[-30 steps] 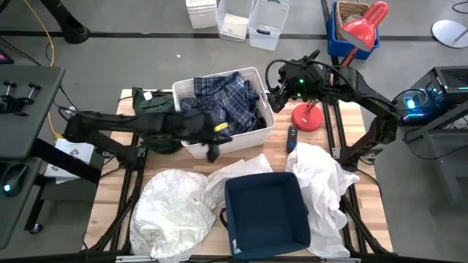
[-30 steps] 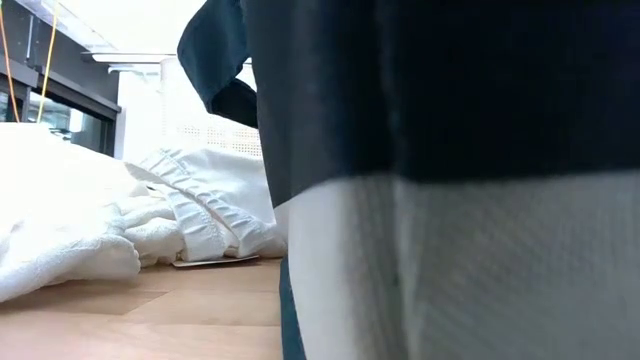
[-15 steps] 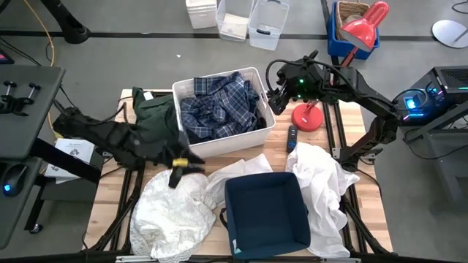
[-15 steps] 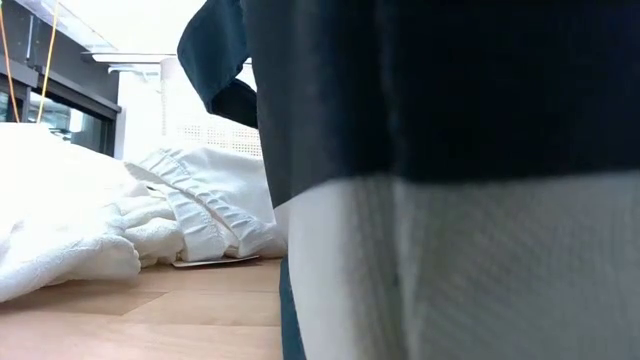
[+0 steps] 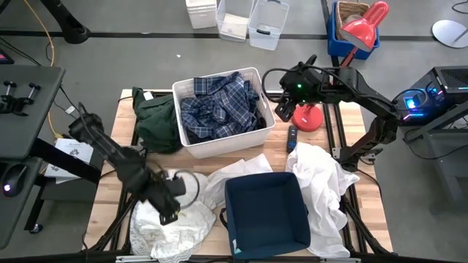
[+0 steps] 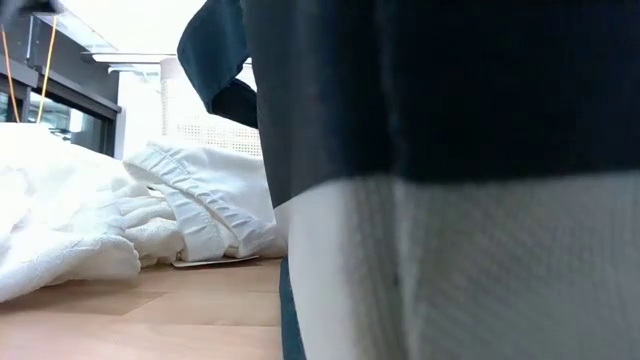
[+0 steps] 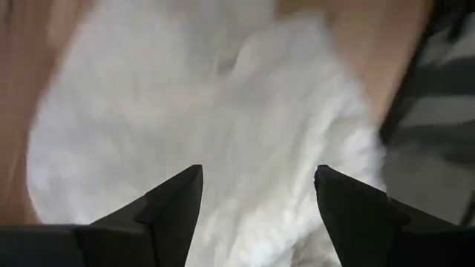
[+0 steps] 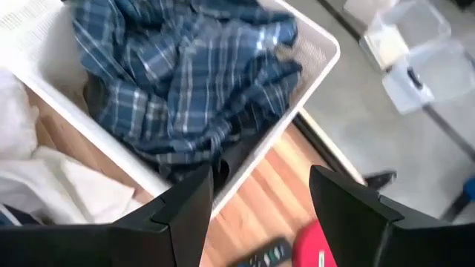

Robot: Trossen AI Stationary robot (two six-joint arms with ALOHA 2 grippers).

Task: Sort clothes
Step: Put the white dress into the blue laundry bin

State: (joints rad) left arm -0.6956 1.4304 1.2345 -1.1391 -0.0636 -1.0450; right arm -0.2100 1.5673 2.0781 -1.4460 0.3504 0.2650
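Observation:
The white garment [image 5: 183, 232] under my left gripper will come up alone when I lift, because its edge [image 5: 210, 193] only touches the white garment next to the navy bin.
A blue-and-white plaid shirt [image 5: 219, 106] fills the white bin [image 5: 191, 148] at the table's far middle. A dark green garment [image 5: 153, 120] lies on the table left of the bin. A crumpled white garment [image 5: 157, 230] lies at the near left, another [image 5: 322, 183] at the right, and a third [image 5: 241, 166] between bin and navy bin. My left gripper [image 5: 172, 206] stands open just over the near-left white garment [image 7: 223, 111]. My right gripper [image 5: 284, 109] hovers open beside the white bin's right near corner, the plaid shirt [image 8: 185, 81] ahead of it.
A navy fabric bin [image 5: 267, 212] stands at the near middle and fills most of the low view [image 6: 450, 180]. A red object [image 5: 307, 117] and a dark remote [image 5: 292, 139] lie right of the white bin. Bare wood shows at the table's left edge [image 5: 117, 179].
My left gripper has swung from the white bin's near wall toward the table's near left and now stands over the crumpled white garment. My right gripper has shifted a little toward the near edge.

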